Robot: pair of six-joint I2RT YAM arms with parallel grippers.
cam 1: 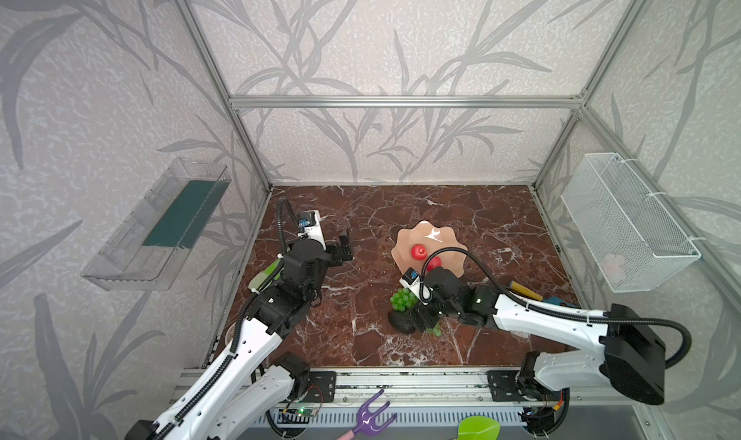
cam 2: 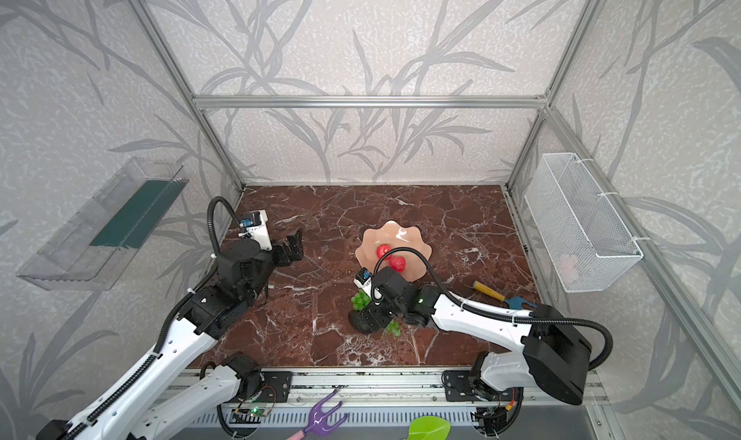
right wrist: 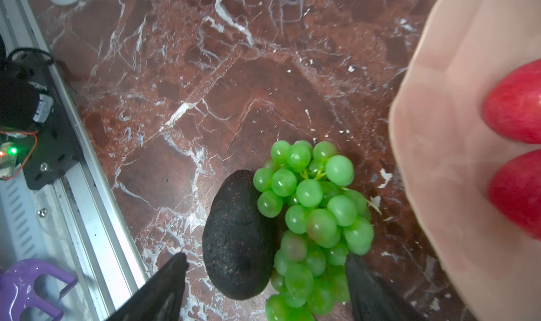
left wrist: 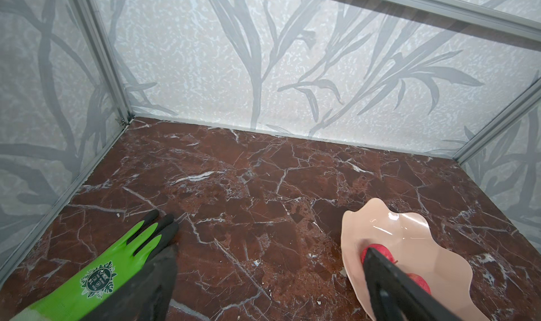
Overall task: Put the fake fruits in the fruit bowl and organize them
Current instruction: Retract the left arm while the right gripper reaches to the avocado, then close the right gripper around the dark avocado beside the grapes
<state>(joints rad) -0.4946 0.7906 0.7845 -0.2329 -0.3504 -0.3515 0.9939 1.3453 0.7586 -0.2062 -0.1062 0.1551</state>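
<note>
My right gripper's open fingers have the green grapes between them, up against the avocado. Next, my right gripper moves over the dark avocado and takes it alone first.
The peach-pink fruit bowl stands right of centre on the marble and holds two red apples side by side. In front of the bowl, the green grapes lie against the dark avocado on the table. My right gripper hangs open right over them, its fingers straddling the avocado's end and the lower grapes. One finger is close beside the grapes. My left gripper is wide open and empty, well left of the bowl.
A lime-green glove lies under the left arm by the left wall. A yellow-handled tool lies at the right. A white wire basket hangs on the right wall, a clear shelf on the left. A purple fork and a green scoop lie on the front rail.
</note>
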